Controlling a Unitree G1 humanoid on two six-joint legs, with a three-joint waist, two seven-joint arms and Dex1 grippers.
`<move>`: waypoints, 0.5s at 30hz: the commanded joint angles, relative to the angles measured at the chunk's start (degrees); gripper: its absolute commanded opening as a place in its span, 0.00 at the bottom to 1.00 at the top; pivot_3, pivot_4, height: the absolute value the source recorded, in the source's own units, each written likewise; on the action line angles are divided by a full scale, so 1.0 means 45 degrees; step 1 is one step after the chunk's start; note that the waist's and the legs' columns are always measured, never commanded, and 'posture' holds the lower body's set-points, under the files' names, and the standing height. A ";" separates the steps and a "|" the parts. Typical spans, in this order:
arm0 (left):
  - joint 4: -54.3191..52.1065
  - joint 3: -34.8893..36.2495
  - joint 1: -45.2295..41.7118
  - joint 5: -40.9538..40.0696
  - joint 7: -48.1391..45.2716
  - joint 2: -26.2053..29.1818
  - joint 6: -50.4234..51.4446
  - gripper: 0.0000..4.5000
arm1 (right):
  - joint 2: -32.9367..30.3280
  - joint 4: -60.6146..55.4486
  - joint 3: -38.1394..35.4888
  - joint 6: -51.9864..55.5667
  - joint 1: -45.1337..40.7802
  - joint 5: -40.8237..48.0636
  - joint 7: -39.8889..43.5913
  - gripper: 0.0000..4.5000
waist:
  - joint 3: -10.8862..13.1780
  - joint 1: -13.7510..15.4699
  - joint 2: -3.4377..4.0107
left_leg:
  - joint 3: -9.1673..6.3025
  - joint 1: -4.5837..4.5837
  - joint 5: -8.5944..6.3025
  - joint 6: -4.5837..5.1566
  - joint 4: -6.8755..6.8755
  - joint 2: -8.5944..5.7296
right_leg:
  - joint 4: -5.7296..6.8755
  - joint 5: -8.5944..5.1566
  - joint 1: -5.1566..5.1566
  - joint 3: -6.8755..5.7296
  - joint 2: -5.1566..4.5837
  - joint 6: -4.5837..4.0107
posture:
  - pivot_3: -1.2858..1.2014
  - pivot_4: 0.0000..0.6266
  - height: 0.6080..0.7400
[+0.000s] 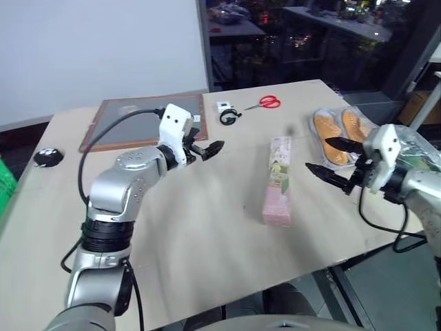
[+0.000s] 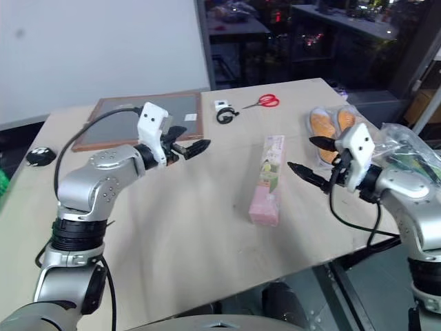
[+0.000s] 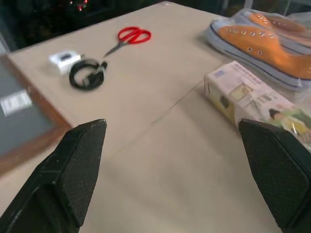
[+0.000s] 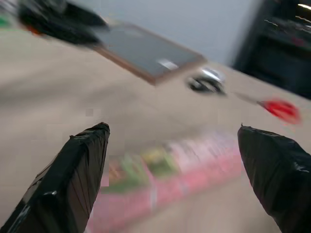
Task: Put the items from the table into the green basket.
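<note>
My left gripper has the green basket (image 1: 5, 181) beyond it, far from the carton, so next my right gripper picks up the carton (image 1: 278, 183) and passes it to my left gripper.
A tall pink-and-green carton (image 1: 279, 181) lies flat in the middle of the table (image 1: 200, 234). Right of it, near the far right edge, lies a pair of orange sneakers (image 1: 337, 134) in a clear bag. My left gripper (image 1: 207, 148) hovers open above the table, left of the carton, pointing toward it. My right gripper (image 1: 318, 154) is open too, just right of the carton and in front of the sneakers, with nothing between its fingers (image 4: 73, 174). A sliver of bright green (image 1: 4, 181) shows off the table's left edge; I cannot tell whether it is the green basket.
A wood-framed grey board (image 1: 145, 121) lies at the back left. Red-handled scissors (image 1: 265, 103) and a coiled black cable (image 1: 229, 116) lie at the back. A small black round object (image 1: 47, 157) sits near the left edge. Crinkled clear plastic (image 1: 417, 155) lies by my right arm.
</note>
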 commanded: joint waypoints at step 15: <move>-0.4014 0.6100 0.7081 -0.2297 -0.6803 0.4960 -0.1844 0.99 | 0.6952 0.1957 0.0579 0.8687 -0.3239 -0.0407 -0.6832 1.00 | 0.0080 0.0286 0.0153 | 0.0029 -0.0049 -0.0038 0.0055 -0.0040 0.0016 | -0.0055 -0.0017 -0.0124 0.0149 0.0080 0.0010 | 0.55 0.00 1.00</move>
